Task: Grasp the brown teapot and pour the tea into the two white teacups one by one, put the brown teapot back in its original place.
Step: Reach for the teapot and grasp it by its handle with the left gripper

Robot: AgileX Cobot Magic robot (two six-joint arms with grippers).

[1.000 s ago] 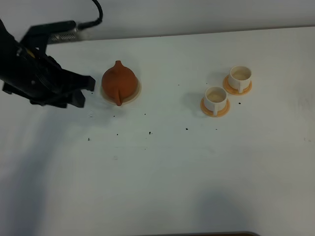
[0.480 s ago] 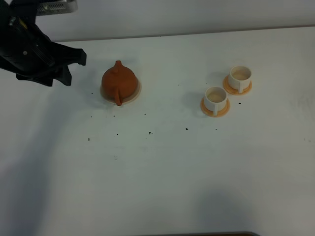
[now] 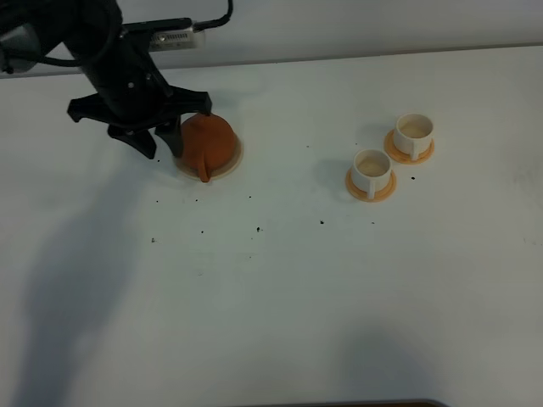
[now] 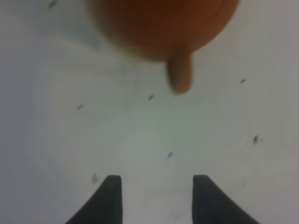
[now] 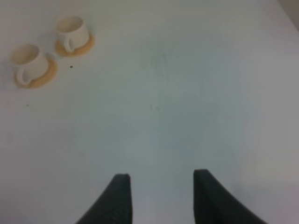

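Observation:
The brown teapot is beside my hanging left gripper, whose open fingers stop short of the stub. Next, I move them across to either side of the stub before I lift.
The brown teapot sits on the beige coaster at the back left, with a short stub pointing toward the table's front. My left gripper is open and empty, hanging just left of the teapot and partly overlapping its left edge. In the left wrist view the teapot is blurred, well ahead of the open gripper. The two white teacups stand on orange saucers at the right. My right gripper is open and empty, far from the cups; it is out of the exterior high view.
Small dark specks lie scattered on the white table in front of the teapot. A black cable runs from the left arm at the table's back edge.
My left arm has swung from the far left of the table to the right and now stands right beside the teapot. Teapot and cups have not moved.

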